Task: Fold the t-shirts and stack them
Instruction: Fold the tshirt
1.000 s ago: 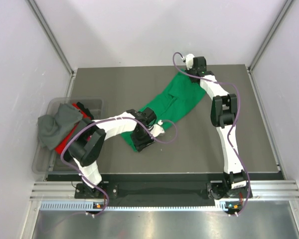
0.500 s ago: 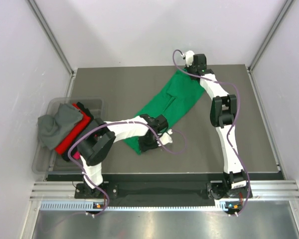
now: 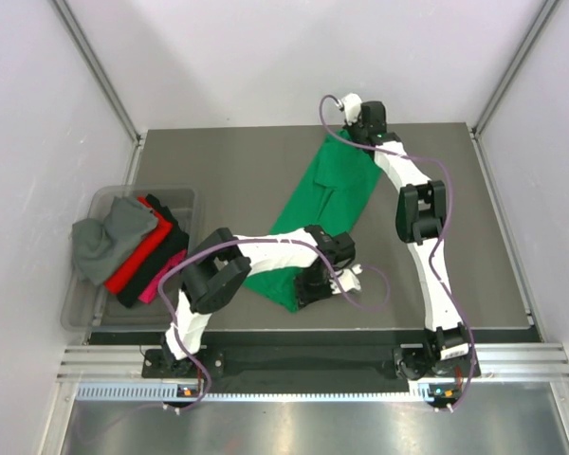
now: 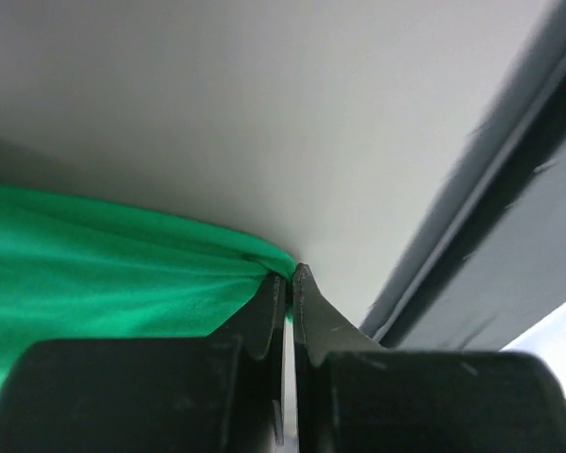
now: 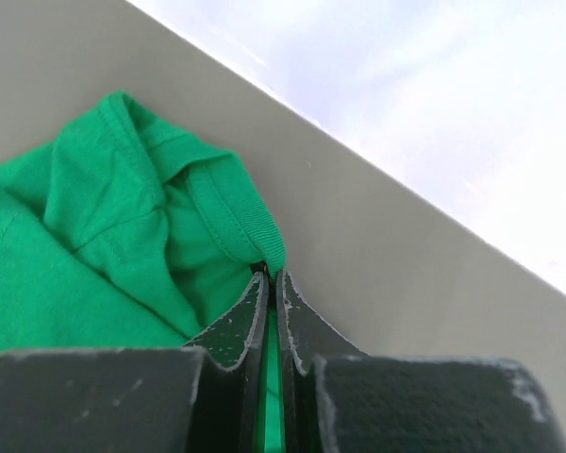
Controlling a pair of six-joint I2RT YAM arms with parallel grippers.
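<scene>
The robot's grippers are at opposite ends of the green t-shirt, so next the right gripper leaves the t-shirt's far end (image 3: 339, 140) and grasps a near hem corner (image 3: 292, 303) before folding it.
A bright green t-shirt (image 3: 327, 185) lies stretched in a long band across the dark table, from the far middle down toward the near middle. My left gripper (image 3: 308, 287) is shut on its near end; in the left wrist view the green cloth (image 4: 104, 274) is pinched at the tips of the left gripper (image 4: 289, 276). My right gripper (image 3: 353, 133) is shut on the far end, and in the right wrist view the right gripper (image 5: 271, 274) clamps a ribbed hem of the green t-shirt (image 5: 85, 236). More t-shirts, grey (image 3: 109, 237), red (image 3: 137, 261) and pink (image 3: 156, 284), are piled at the left.
A clear plastic bin (image 3: 81, 308) at the table's left edge holds the piled shirts, the grey one hanging over its rim. Pale walls enclose the table (image 3: 474, 246) on three sides. The left arm's purple cable (image 3: 375, 294) loops low over the table near its front edge.
My left gripper shut on the shirt's near end and swung right and toward the front edge, pulling the cloth straighter. The right gripper, still shut, shifted slightly left along the far edge.
</scene>
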